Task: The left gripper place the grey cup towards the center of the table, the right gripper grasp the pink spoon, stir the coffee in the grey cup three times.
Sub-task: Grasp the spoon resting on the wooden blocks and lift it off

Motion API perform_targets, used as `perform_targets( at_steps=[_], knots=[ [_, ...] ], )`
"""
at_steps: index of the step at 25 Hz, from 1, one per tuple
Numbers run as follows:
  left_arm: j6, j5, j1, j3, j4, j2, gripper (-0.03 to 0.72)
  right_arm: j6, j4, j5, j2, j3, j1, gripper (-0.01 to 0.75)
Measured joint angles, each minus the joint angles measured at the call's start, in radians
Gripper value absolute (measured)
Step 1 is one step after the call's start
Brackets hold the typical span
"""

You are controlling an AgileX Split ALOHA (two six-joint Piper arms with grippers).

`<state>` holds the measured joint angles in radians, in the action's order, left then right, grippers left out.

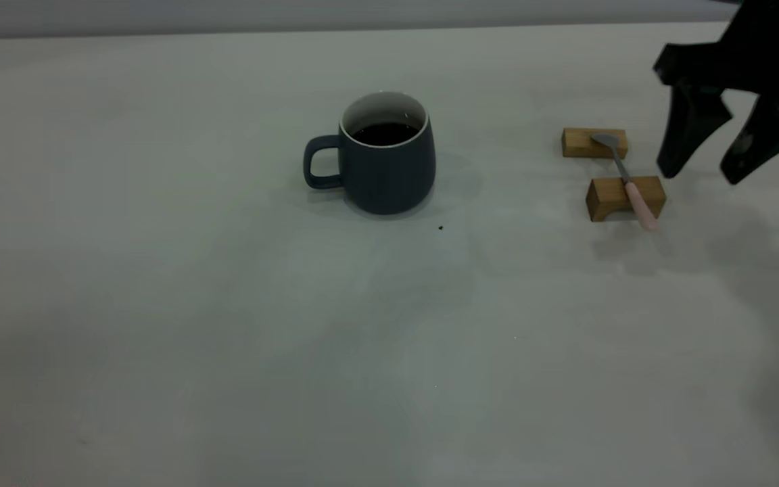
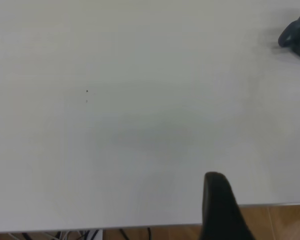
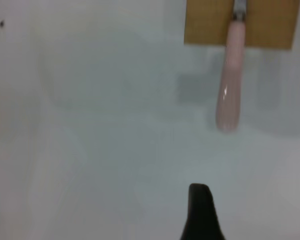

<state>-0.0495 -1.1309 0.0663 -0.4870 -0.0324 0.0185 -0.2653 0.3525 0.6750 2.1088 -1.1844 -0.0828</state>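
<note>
The grey cup (image 1: 388, 162) stands free with its handle (image 1: 319, 162) unheld. The grey cup will move a little when I stir with the pink spoon.
The grey cup (image 1: 389, 166) stands upright near the middle of the table (image 1: 227, 338), handle to the left, with dark coffee (image 1: 384, 133) inside. A corner of the grey cup (image 2: 297, 32) also shows in the left wrist view, far from my left gripper (image 2: 262, 195), which is open and empty over the table's edge. The pink spoon (image 1: 626, 179) lies across two wooden blocks to the right of the cup. My right gripper (image 1: 700, 176) hovers open just right of the spoon, not touching it. In the right wrist view the pink spoon (image 3: 229, 75) lies ahead of one black finger (image 3: 200, 215).
The two tan blocks (image 1: 579, 143) (image 1: 606, 197) hold the spoon off the table, and the nearer block (image 3: 205, 22) shows in the right wrist view. A tiny dark speck (image 1: 440, 228) lies just in front of the cup. Wooden floor (image 2: 270, 220) shows past the table's edge.
</note>
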Motion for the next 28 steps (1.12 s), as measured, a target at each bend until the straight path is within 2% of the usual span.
perform_targets(
  at_steps=[10,17,28],
  knots=[
    [0.000,0.000,0.000,0.000,0.000,0.000,0.482,0.001,0.014,-0.001,0.154,-0.119,-0.069,0.588],
    [0.000,0.000,0.000,0.000,0.000,0.000,0.482,0.033,-0.048,-0.018,0.189,-0.133,-0.069,0.588],
    [0.000,0.000,0.000,0.000,0.000,0.000,0.482,0.039,-0.022,-0.085,0.191,-0.134,-0.069,0.588]
  ],
)
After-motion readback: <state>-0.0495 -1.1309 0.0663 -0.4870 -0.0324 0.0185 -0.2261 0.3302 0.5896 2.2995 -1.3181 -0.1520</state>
